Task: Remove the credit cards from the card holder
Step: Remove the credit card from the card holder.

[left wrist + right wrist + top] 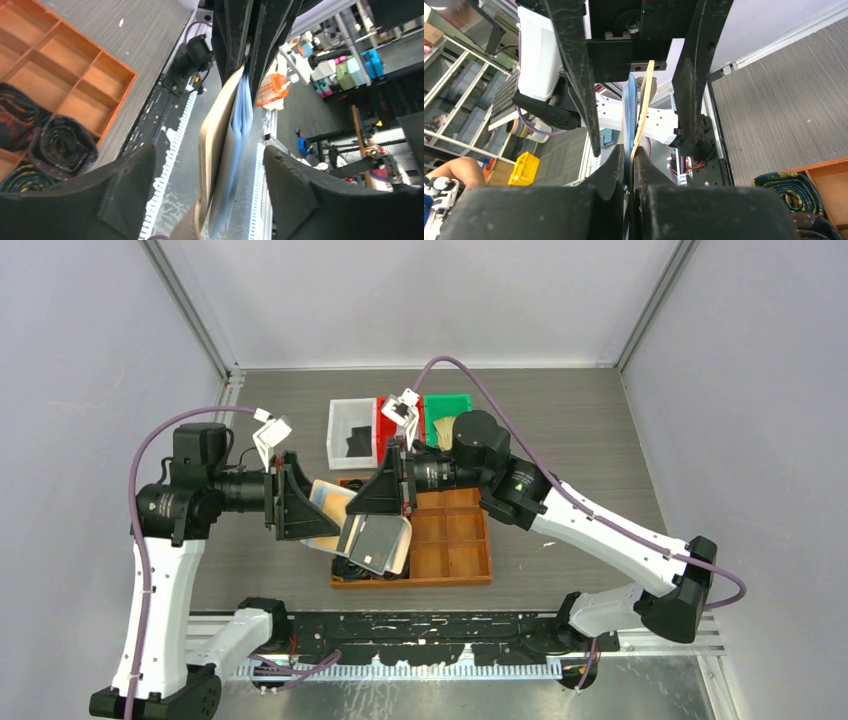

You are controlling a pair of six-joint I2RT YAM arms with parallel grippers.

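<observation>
The tan card holder (214,140) lies at a slant across the left gripper's open fingers, so that gripper should line up straight with it before it closes on the cover and blue pockets (226,165) together.
The tan card holder (345,512) hangs in the air over the wooden tray, with a silvery inner page (375,540) folded out below it. My right gripper (388,494) is shut on its edge; in the right wrist view the fingertips (616,165) pinch the tan cover and blue pockets (644,105). My left gripper (305,505) is open, its fingers (125,190) wide on either side of the holder (220,145) and not touching it. No credit card shows separately; any cards are hidden inside the pockets.
A wooden divided tray (450,540) lies under the holder, with dark coiled neckties (60,145) in its left compartments. A white bin (352,432), a red bin (385,420) and a green bin (447,405) stand behind it.
</observation>
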